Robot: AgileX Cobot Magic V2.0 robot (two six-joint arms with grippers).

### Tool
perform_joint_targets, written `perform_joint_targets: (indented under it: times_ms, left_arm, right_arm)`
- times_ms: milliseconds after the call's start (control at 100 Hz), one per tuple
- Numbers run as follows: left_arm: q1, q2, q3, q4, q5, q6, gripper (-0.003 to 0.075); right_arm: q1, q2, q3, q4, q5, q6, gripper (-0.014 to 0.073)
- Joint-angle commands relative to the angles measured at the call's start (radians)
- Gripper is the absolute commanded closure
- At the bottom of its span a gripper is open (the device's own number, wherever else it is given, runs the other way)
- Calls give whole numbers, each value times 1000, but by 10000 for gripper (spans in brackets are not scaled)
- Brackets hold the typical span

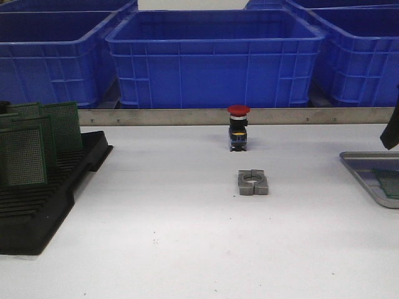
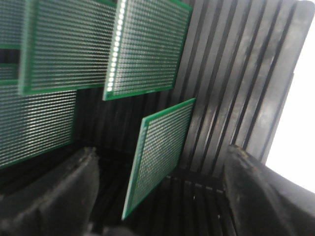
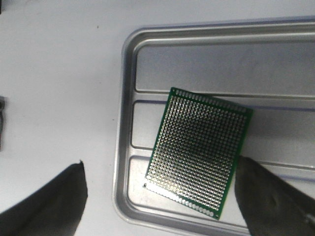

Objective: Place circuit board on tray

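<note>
Next, my left gripper takes the board [image 2: 161,145] and passes it over, since the green board stands in the rack, far from my right gripper at the tray [image 1: 377,177].
A silver-grey ribbed tray [image 3: 123,147] lies on the white table at the far right of the front view [image 1: 358,169]. A green circuit board [image 3: 197,152] lies flat in it, turned at an angle. My right gripper [image 3: 157,209] hovers above the tray's corner, open and empty, with its fingers on either side of the board. My left gripper [image 2: 157,196] is open over the black slotted rack [image 2: 236,73]. One green board [image 2: 160,152] stands in the rack between its fingers [image 2: 49,196], not touched. Other boards [image 2: 142,44] stand behind it.
The rack with boards [image 1: 25,152] sits at the table's left front. A red-capped push button [image 1: 238,128] and a grey metal clamp block [image 1: 253,182] stand mid-table. Blue bins [image 1: 212,59] line the back behind a metal rail [image 1: 156,116]. Part of the right arm [image 1: 391,128] shows at the right edge.
</note>
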Motion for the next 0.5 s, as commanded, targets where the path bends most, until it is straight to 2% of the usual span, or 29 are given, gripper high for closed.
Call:
perform_joint_targets:
  times_ms: [0,120,240,290,430,490]
  left_arm:
    - [-4,-15,-27,-24,-5,-7,272]
    - [-4,12,-27,34,1,-7,430]
    - [-4,14,-27,51,-1,-7,664]
    - [-4,14,-27,51,-1,-7,735]
    - [-4,14,-32,49,35,-7,740]
    - [-4,14,-50,49,100,-7,740]
  right_arm:
    - [-7,-43,-27,16,1,-11,-31]
    - [-7,-43,-27,16,1,-11,-31]
    - [-7,-39,-27,16,1,-11,-31]
    - [-7,-38,-27,16,1,-11,-31]
    - [-7,-34,-27,16,1,-11,-31]
    - [-7,-34,-27,16,1,-11,-31]
